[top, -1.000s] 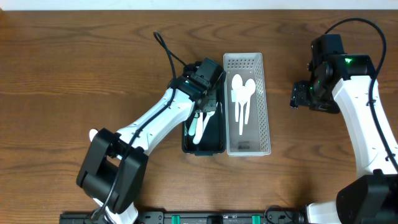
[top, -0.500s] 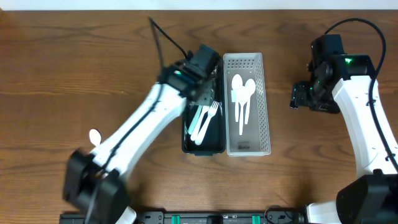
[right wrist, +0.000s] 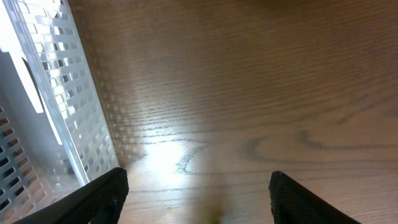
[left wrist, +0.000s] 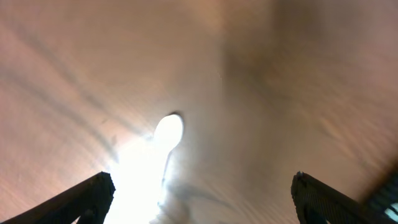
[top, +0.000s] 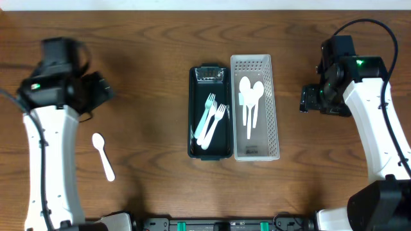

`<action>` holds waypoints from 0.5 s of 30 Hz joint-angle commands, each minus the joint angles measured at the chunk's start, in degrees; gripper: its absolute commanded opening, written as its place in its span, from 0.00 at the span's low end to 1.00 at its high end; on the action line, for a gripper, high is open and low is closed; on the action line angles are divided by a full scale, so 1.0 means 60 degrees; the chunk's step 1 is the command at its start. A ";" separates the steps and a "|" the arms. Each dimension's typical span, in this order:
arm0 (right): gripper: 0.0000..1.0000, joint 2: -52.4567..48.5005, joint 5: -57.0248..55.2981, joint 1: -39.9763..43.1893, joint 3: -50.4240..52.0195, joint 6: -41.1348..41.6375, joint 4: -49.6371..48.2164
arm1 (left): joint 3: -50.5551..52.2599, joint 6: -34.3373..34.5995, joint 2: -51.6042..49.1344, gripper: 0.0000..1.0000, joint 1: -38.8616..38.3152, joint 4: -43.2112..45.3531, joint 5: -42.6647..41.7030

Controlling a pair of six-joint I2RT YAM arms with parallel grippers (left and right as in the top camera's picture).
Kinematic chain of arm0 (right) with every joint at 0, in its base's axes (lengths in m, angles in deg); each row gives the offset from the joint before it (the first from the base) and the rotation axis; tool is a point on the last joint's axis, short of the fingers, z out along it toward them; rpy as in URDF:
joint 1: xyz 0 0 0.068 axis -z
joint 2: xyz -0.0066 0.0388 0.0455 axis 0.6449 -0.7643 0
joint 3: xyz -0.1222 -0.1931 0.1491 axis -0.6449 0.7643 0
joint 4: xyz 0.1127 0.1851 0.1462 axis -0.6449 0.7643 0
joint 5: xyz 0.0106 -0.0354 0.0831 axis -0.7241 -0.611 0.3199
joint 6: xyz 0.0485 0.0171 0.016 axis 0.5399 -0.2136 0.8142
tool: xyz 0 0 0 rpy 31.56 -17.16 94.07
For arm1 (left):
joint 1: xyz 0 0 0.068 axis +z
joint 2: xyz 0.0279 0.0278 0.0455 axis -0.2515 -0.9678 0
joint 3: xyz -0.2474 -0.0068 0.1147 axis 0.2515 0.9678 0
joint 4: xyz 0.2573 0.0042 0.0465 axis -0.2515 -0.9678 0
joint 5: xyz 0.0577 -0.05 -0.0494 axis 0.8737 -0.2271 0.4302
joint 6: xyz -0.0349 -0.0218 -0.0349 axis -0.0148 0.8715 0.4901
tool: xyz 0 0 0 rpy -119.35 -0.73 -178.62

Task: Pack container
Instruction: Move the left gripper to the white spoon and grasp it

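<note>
The loose white spoon (top: pixel 106 164) points lengthwise through the gap between the open fingers. My left gripper keeps going down until the fingers are on both sides of the spoon's neck (top: pixel 101 149), and then closes.
A black container (top: pixel 195 96) stands at the table's middle with white and pale-blue forks (top: pixel 214 122) lying in it. Right beside it is a white perforated basket (top: pixel 273 109) holding white spoons (top: pixel 250 102); its wall (right wrist: pixel 50 93) also shows in the right wrist view. One loose white spoon (top: pixel 103 156) lies on the wood at the left, and appears blurred (left wrist: pixel 168 132) in the left wrist view. My left gripper (top: pixel 99 92) (left wrist: pixel 202 196) hovers open above and behind that spoon, holding nothing. My right gripper (top: pixel 307 99) (right wrist: pixel 199 190) stands open over bare wood, right of the basket.
Bare wooden table surrounds both containers. The left arm's white links run down the left edge, and the right arm's down the right edge. A dark rail lies along the front edge of the table.
My left gripper opened over the black container, left a fork in it, and swung far to the left side of the table. The right arm has not moved.
</note>
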 commanded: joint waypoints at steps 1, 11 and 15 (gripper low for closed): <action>0.76 -0.0044 0.0007 0.0036 0.0029 -0.0160 0.0015 | 0.1319 -0.0401 -0.0251 0.94 0.1370 0.0488 -0.1104; 0.76 -0.0044 0.0007 0.0036 0.0029 -0.0157 0.0117 | 0.3993 -0.0827 -0.1177 0.96 0.2382 0.2379 -0.1209; 0.76 -0.0044 0.0011 0.0036 0.0029 -0.0153 0.0113 | 0.4062 -0.0874 -0.1668 0.96 0.2371 0.2521 -0.1213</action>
